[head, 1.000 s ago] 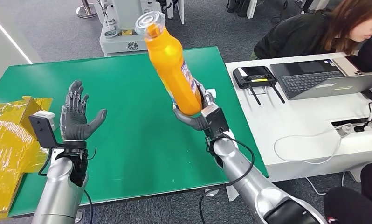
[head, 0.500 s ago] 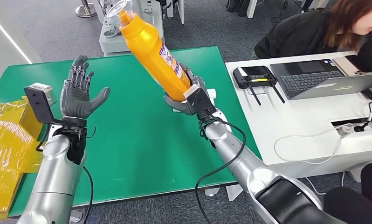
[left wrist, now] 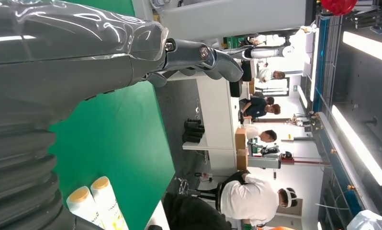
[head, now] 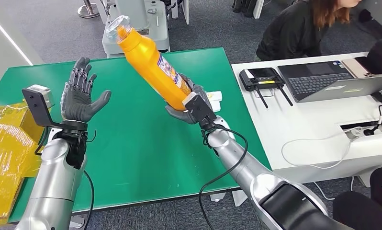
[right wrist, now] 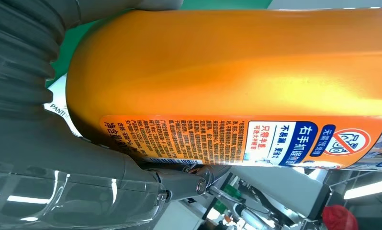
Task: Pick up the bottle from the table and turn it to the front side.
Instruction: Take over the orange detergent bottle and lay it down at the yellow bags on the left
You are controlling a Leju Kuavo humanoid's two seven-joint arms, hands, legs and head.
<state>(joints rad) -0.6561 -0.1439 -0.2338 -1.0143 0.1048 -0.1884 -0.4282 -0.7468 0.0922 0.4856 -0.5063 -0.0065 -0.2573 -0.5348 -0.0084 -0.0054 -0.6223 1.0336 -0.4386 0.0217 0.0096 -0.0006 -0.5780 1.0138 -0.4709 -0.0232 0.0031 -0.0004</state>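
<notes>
The robot should expect liquid to collect inside the clear cap when it tips the orange bottle (head: 153,66) over, because an orange spout (head: 123,32) sticks up in there.
My right hand (head: 191,103) grips the base of an orange bottle (head: 151,64) and holds it above the green table (head: 131,139), tilted up and to the left, its clear-wrapped cap farthest from me. In the right wrist view the orange bottle (right wrist: 237,62) shows a printed label with small text, and the hand's fingers (right wrist: 179,179) wrap under it. My left hand (head: 80,98) is raised over the table's left part, palm toward the bottle, fingers spread and holding nothing. The left hand (left wrist: 84,57) also shows in the left wrist view.
Yellow packaging (head: 7,143) lies at the table's left edge. Two white bottles sit on the table behind my right hand. A white desk (head: 313,120) to the right carries a laptop (head: 323,79) and a black controller (head: 260,76); a person (head: 299,28) sits behind it.
My right hand has carried the bottle leftward and tilted it further left. My left hand rose, then held still. The person at the desk has leaned back.
</notes>
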